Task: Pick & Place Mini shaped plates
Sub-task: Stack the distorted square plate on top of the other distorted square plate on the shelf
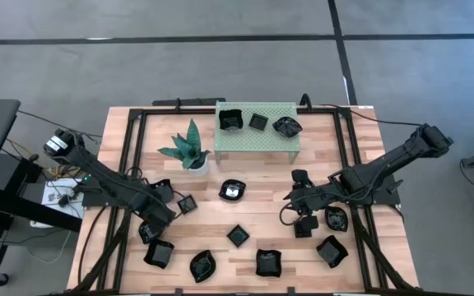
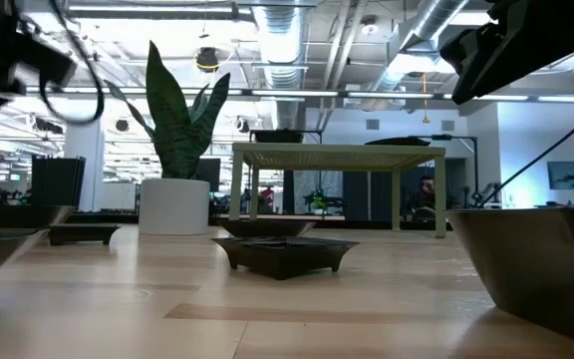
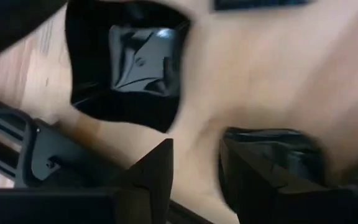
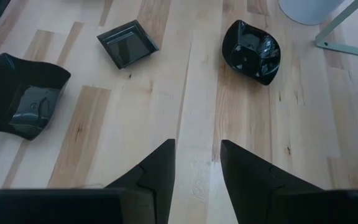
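The wavy square plate lies clear with its near corner [image 3: 165, 127] toward my open fingers, so I should keep my left gripper moving there until they straddle its rim [image 3: 176, 109].
Several small glossy black mini shaped plates lie flat on the wooden table [image 1: 262, 210]; three more rest on the green shelf [image 1: 257, 140]. My left gripper [image 1: 151, 224] [image 3: 194, 171] points down, open, over the table's left near corner, with bare wood in its gap. A wavy square plate [image 3: 129, 62] [image 1: 159, 253] lies just beyond it. Another plate [image 3: 278, 155] [image 1: 148, 233] lies beside one finger; I cannot tell whether they touch. My right gripper [image 1: 291, 197] [image 4: 197, 168] hangs open above bare wood at the right, slanting down toward a leaf-like plate [image 4: 252, 51] [image 1: 233, 191] and a square one [image 4: 128, 42].
A plant in a white pot [image 1: 192, 156] stands left of the shelf. Further plates [image 1: 336, 218] lie along the near edge [image 1: 268, 262] and under the right arm. Black frame rails [image 1: 126, 164] run along both table sides. Black plates lie between the two grippers.
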`<state>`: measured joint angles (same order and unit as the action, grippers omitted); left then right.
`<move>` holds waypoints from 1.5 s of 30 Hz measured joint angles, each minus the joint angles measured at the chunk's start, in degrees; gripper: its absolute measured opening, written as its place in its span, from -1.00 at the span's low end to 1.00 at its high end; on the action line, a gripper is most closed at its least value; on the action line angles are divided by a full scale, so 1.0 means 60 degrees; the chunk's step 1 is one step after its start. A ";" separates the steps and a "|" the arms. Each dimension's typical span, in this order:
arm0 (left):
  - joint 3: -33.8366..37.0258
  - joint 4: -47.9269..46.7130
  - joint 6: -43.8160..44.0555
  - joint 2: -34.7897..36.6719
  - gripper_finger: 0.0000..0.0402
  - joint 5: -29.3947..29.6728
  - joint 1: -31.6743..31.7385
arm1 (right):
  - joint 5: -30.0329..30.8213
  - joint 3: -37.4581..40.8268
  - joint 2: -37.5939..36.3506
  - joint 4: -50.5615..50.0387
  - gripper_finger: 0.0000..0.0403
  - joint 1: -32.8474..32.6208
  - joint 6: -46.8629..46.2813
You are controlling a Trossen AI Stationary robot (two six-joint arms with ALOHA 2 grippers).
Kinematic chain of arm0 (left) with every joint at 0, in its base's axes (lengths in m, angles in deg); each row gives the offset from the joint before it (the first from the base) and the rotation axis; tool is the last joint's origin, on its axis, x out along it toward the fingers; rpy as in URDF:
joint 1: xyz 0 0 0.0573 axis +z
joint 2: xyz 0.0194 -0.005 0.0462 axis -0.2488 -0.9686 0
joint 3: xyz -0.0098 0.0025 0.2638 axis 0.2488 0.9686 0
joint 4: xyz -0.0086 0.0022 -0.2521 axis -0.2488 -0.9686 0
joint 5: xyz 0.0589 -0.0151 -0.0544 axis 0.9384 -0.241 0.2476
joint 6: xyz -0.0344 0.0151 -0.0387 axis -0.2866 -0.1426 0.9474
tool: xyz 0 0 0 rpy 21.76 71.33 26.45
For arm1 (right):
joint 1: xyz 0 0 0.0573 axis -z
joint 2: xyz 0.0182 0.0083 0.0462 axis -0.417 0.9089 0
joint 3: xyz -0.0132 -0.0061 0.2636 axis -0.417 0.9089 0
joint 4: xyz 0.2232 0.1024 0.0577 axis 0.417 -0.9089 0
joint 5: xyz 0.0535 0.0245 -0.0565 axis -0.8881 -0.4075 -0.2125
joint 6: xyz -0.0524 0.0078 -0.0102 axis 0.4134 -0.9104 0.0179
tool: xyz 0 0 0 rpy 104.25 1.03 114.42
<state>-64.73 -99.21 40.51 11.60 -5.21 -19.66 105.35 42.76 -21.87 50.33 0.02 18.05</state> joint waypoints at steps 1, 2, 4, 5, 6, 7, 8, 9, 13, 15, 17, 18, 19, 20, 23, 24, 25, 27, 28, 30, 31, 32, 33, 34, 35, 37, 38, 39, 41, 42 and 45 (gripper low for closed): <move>0.0264 0.0123 -0.0043 -0.0005 -0.33 0.0015 0.0086 | 0.0000 0.0000 0.0000 0.0000 -0.39 0.0000 0.0000; 0.0501 0.0249 -0.0113 -0.0006 -0.33 0.0070 0.0172 | 0.0000 0.0000 0.0000 0.0000 -0.39 0.0000 0.0000; 0.0911 0.0609 -0.0334 -0.0004 -0.33 0.0104 0.0428 | 0.0000 0.0000 0.0000 0.0000 -0.39 0.0000 0.0000; 0.1077 0.0868 -0.0485 -0.0004 -0.33 0.0108 0.0577 | 0.0000 0.0000 0.0000 0.0000 -0.39 0.0000 0.0000; 0.1205 0.1184 -0.0682 -0.0004 -0.33 0.0107 0.0743 | 0.0000 0.0000 0.0000 0.0000 -0.39 0.0000 0.0000; 0.1286 0.1480 -0.0925 -0.0004 -0.33 0.0111 0.0891 | 0.0000 0.0000 0.0000 0.0000 -0.39 0.0000 0.0000; 0.1321 0.1688 -0.1173 -0.0007 -0.33 0.0115 0.1028 | 0.0000 0.0000 0.0000 0.0000 -0.39 0.0000 0.0000; 0.1332 0.1850 -0.1463 -0.0004 -0.33 0.0129 0.1175 | 0.0000 0.0000 -0.0002 0.0000 -0.39 0.0000 0.0000; 0.1339 0.2060 -0.2173 -0.0004 -0.33 0.0126 0.1779 | 0.0000 0.0000 0.0000 0.0000 -0.39 0.0000 0.0000; 0.1472 0.2111 -0.2192 -0.0003 -0.33 0.0111 0.2056 | 0.0000 0.0000 0.0000 -0.0004 -0.39 0.0000 0.0000; 0.1734 0.2270 -0.2209 -0.0004 -0.33 -0.0045 0.2223 | 0.0000 0.0000 0.0000 -0.0004 -0.39 0.0000 0.0000; 0.1893 0.2489 -0.2221 -0.0004 -0.34 -0.0190 0.2268 | 0.0000 0.0000 -0.0002 -0.0004 -0.39 0.0000 0.0000; 0.2028 0.2784 -0.2265 -0.0007 -0.34 -0.0346 0.2283 | 0.0002 0.0000 0.0000 -0.0005 -0.39 0.0000 0.0000; 0.2110 0.3034 -0.2359 -0.0007 -0.36 -0.0481 0.2277 | 0.0003 0.0000 0.0000 -0.0007 -0.39 0.0000 0.0000; 0.2151 0.3153 -0.2462 -0.0007 -0.49 -0.0588 0.2201 | 0.0004 0.0000 0.0000 -0.0007 -0.39 0.0000 0.0000; 0.2144 0.3136 -0.2465 -0.0007 -0.57 -0.0588 0.2205 | 0.0001 0.0000 0.0000 -0.0007 -0.39 0.0000 0.0000; 0.2117 0.3133 -0.2465 -0.0007 -0.66 -0.0583 0.2205 | 0.0004 0.0000 0.0000 -0.0007 -0.39 0.0000 0.0000; 0.2017 0.3138 -0.2433 -0.0007 -0.87 -0.0577 0.2208 | 0.0004 0.0000 0.0000 -0.0007 -0.39 0.0000 0.0000; 0.1936 0.3109 -0.2367 -0.0007 -0.93 -0.0577 0.2205 | 0.0004 0.0000 0.0000 -0.0007 -0.39 0.0000 0.0000; 0.1630 0.3106 -0.2309 -0.0007 -0.95 -0.0582 0.2158 | 0.0002 0.0000 0.0000 -0.0007 -0.39 0.0000 -0.0007; 0.1402 0.3146 -0.2325 -0.0007 -0.96 -0.0577 0.2095 | 0.0000 0.0000 0.0000 -0.0007 -0.39 0.0000 -0.0007; 0.1154 0.3169 -0.2374 -0.0007 -0.97 -0.0577 0.2030 | 0.0004 0.0000 0.0000 -0.0007 -0.39 0.0000 -0.0007; 0.0917 0.3154 -0.2401 -0.0007 -0.97 -0.0578 0.1957 | 0.0004 0.0000 0.0000 -0.0007 -0.39 0.0000 -0.0007; 0.0666 0.3069 -0.2400 -0.0007 -0.97 -0.0578 0.1888 | 0.0004 0.0000 -0.0002 -0.0007 -0.39 0.0000 -0.0007; 0.0421 0.2975 -0.2378 -0.0007 -0.97 -0.0577 0.1803 | 0.0004 0.0000 0.0000 -0.0007 -0.39 0.0000 -0.0006; -0.0082 0.2810 -0.2336 -0.0007 -0.98 -0.0544 0.1608 | 0.0004 0.0000 0.0000 -0.0007 -0.39 0.0000 -0.0004; -0.0317 0.2747 -0.2292 -0.0007 -0.98 -0.0508 0.1500 | 0.0004 0.0000 0.0000 -0.0007 -0.39 0.0000 -0.0004; -0.0532 0.2709 -0.2237 -0.0007 -0.98 -0.0445 0.1391 | 0.0004 0.0000 0.0000 -0.0007 -0.39 0.0000 -0.0004; -0.0984 0.2678 -0.2217 -0.0007 -0.98 -0.0275 0.1181 | 0.0004 0.0000 0.0000 -0.0007 -0.39 0.0000 -0.0004; -0.1220 0.2706 -0.2214 -0.0007 -0.98 -0.0130 0.1080 | 0.0004 0.0000 0.0000 -0.0007 -0.39 0.0000 -0.0004; -0.1900 0.2737 -0.2385 -0.0170 -0.98 0.0346 0.0876 | 0.0004 0.0000 0.0000 -0.0007 -0.39 0.0000 0.0000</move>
<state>-76.13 -82.79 26.19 10.58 -3.13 -14.41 105.38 42.76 -21.87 50.29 0.02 18.05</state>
